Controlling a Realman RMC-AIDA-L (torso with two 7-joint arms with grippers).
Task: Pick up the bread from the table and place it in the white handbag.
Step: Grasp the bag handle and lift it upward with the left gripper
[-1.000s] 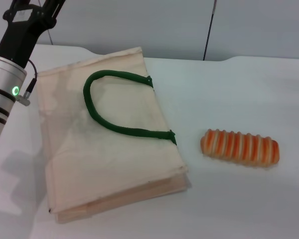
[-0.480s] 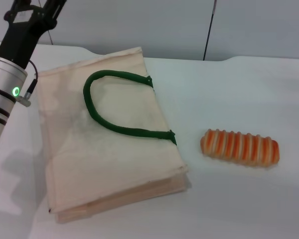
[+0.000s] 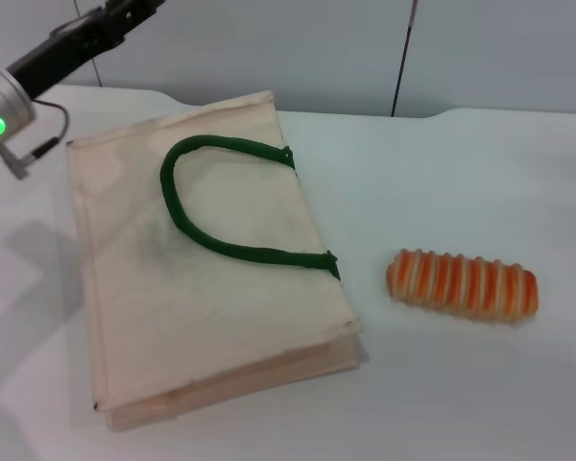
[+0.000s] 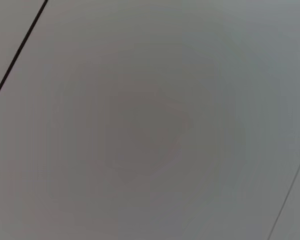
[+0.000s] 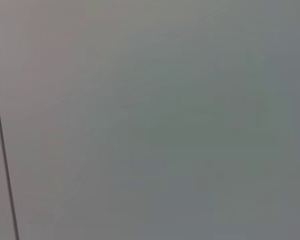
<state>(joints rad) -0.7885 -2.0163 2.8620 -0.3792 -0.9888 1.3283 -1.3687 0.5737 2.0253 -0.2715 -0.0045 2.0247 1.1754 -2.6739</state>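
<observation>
The handbag's dark green handle (image 3: pixel 170 197) curves free toward the robot's left gripper, so it should keep lowering to the handle's far bend (image 3: pixel 183 146) until its fingers close on it.
The bread (image 3: pixel 463 285), an orange loaf with cream stripes, lies on the white table (image 3: pixel 461 182) at the right. The white handbag (image 3: pixel 202 259) lies flat at the left-centre, its dark green handle (image 3: pixel 221 206) looped on top. My left arm (image 3: pixel 38 67) reaches across the far left corner, above the bag's far left edge; its gripper runs out of the head view. My right arm and gripper are out of view. Both wrist views show only a plain grey wall.
A grey wall with a dark vertical seam (image 3: pixel 403 58) stands behind the table. The table's far edge (image 3: pixel 442 113) runs just behind the bag. White tabletop lies between the bag and the bread.
My left arm has swung up and toward the far left, leaving the bag's left edge uncovered. The bag and the bread have not moved.
</observation>
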